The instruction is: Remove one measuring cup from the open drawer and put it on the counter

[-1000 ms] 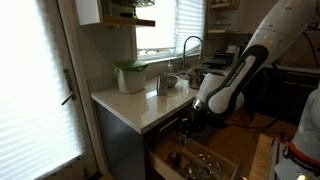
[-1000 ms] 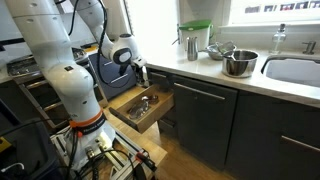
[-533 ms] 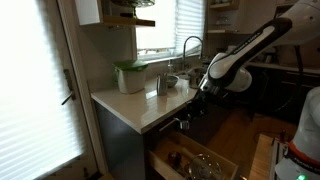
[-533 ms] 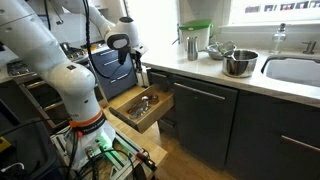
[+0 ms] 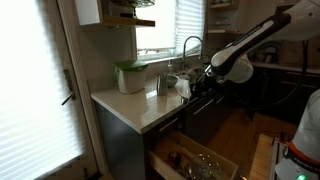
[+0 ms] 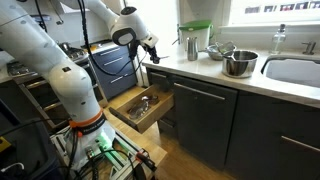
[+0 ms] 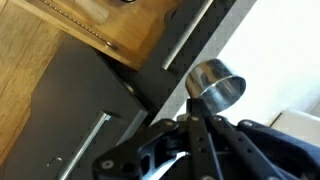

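Note:
The measuring cup (image 7: 217,85) is hanging at the counter's front edge, so next I move it in over the clear part of the counter (image 5: 140,107) with my gripper before lowering it.
My gripper (image 7: 197,112) is shut on the handle of a small round measuring cup (image 7: 216,84), which sticks out past the fingertips. In both exterior views the gripper (image 5: 201,84) (image 6: 152,56) hangs at counter height, just off the edge of the pale cream counter (image 5: 140,106) (image 6: 225,78). The small steel cup can be seen there at the fingertips. The open drawer (image 5: 196,160) (image 6: 141,106) with its light wooden interior lies below and holds clear glassy items. The wrist view shows a corner of the drawer (image 7: 105,30) and the pale counter (image 7: 285,60).
On the counter stand a steel tumbler (image 5: 160,84) (image 6: 191,46), a white container with a green lid (image 5: 130,76) (image 6: 195,38) and metal bowls (image 6: 238,63). A sink (image 6: 295,70) lies further along. Dark cabinet fronts (image 6: 200,115) are below the counter.
The arm has risen from just above the open drawer to counter height and moved toward the counter edge, with the measuring cup in the gripper.

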{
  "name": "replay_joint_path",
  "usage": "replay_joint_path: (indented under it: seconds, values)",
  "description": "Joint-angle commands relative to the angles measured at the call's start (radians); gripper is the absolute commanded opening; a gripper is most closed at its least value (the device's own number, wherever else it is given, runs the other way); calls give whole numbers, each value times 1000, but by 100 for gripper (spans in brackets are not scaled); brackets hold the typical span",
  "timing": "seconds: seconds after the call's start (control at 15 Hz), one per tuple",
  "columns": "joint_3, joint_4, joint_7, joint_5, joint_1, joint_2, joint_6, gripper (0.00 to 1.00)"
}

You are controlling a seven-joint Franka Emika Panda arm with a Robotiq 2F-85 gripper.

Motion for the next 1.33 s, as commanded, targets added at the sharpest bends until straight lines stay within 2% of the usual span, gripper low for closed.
replay_joint_path:
  seconds: [0.0,0.07,0.27,0.33,0.47,0.6,0.73,0.87,0.93,1.13,1.27]
  values:
    - [-50,-4,34,-38,40,2,14,2]
    - [-55,-4,37,-37,42,3,18,0]
    - [28,30,149,-63,46,76,208,0]
    - [101,49,162,-79,-11,105,261,0]
    - [199,82,196,-138,-80,164,326,0]
    - [336,93,212,-203,-223,214,388,0]
    - [442,83,171,-215,-371,238,418,0]
    - [556,59,107,-169,-519,235,478,0]
    - [608,60,60,-125,-570,234,503,0]
    - [770,73,-100,53,-684,213,561,0]
    - [871,103,-193,162,-724,225,566,0]
